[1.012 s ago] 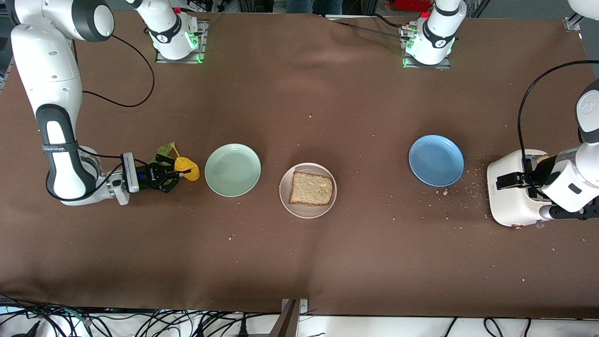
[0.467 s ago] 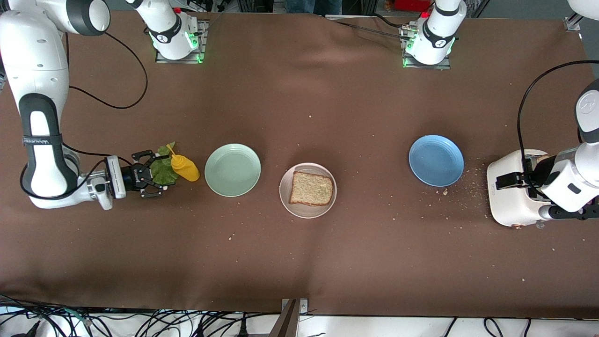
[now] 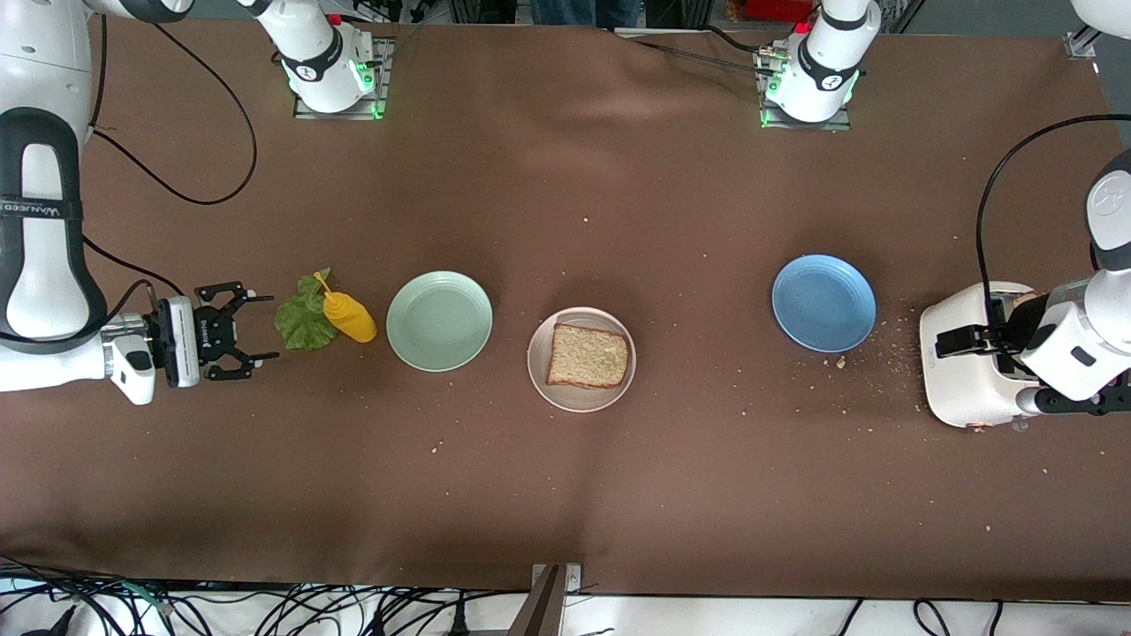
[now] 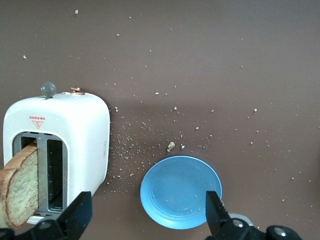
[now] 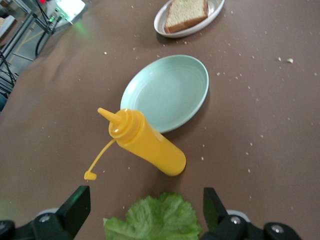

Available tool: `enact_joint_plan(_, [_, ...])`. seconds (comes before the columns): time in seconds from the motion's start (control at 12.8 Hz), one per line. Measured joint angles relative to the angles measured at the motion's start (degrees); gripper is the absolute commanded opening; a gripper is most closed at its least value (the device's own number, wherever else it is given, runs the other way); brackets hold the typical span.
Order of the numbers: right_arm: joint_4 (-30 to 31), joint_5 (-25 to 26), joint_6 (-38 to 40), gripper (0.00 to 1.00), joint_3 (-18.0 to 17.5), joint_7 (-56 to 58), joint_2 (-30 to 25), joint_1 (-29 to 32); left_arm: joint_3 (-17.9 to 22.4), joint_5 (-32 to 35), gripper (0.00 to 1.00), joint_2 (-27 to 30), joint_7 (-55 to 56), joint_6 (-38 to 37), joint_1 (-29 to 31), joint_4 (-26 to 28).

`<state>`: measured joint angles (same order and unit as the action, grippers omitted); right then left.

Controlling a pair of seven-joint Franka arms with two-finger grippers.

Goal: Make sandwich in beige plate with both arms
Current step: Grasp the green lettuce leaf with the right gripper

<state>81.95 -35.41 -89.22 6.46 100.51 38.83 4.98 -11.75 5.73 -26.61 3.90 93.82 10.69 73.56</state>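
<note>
The green lettuce leaf [image 3: 304,318] lies open and has crinkled, ruffled edges [image 5: 172,200]. The leaf will stay spread out wide when I pick it up by one end.
One slice of brown bread [image 3: 589,355] lies on the beige plate [image 3: 541,375] at mid-table, also seen as bread [image 5: 186,14] on the plate [image 5: 191,31] in the right wrist view. A green lettuce leaf [image 3: 302,322] [image 5: 157,219] lies flat on the cloth toward the right arm's end. My right gripper [image 3: 265,327] [image 5: 145,212] is low beside the leaf, open, holding nothing. My left gripper [image 3: 985,331] [image 4: 147,215] hangs open by the white toaster [image 3: 967,371] [image 4: 75,130]. A second bread slice [image 4: 20,192] stands in one toaster slot.
A yellow squeeze bottle [image 3: 350,316] [image 5: 147,142] lies on its side, cap off, between the lettuce and the mint-green plate [image 3: 439,320] [image 5: 167,92]. A blue plate [image 3: 823,302] [image 4: 180,192] sits beside the toaster. Crumbs are scattered around them.
My right gripper was shut at the yellow bottle; it has opened and drawn back toward the right arm's end, uncovering the lettuce. The left arm has not moved.
</note>
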Motion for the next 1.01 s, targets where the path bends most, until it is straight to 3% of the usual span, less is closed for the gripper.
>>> enact_joint_plan(0.23, [0.2, 10.2, -6.7, 1.0, -0.1, -12.0, -0.9, -1.9, 0.0, 0.0, 1.0, 0.0, 0.0, 0.0, 0.0, 0.0])
enact_joint_plan(0.39, [2.1, 14.4, -10.3, 1.0, -0.1, -18.5, -0.9, -3.5, 0.0, 0.0, 1.0, 0.0, 0.0, 0.0, 0.0, 0.0])
enact_joint_plan(0.78, [15.0, 17.6, -25.8, 0.99, -0.1, -27.6, -0.9, -5.9, -0.1, 0.0, 1.0, 0.0, 0.0, 0.0, -0.1, 0.0])
enact_joint_plan(0.86, [17.8, 17.6, -28.7, 0.95, -0.1, -29.1, -0.9, -6.1, -0.1, 0.0, 1.0, 0.0, 0.0, 0.0, -0.1, 0.0])
enact_joint_plan(0.93, [19.6, 17.6, -30.3, 0.85, -0.1, -30.5, -1.0, -6.4, -0.1, 0.0, 1.0, 0.0, 0.0, 0.0, -0.1, 0.0])
enact_joint_plan(1.01, [20.5, 17.9, -31.0, 0.59, -0.1, -31.9, -1.2, -7.0, -0.1, 0.0, 1.0, 0.0, 0.0, 0.0, -0.1, 0.1])
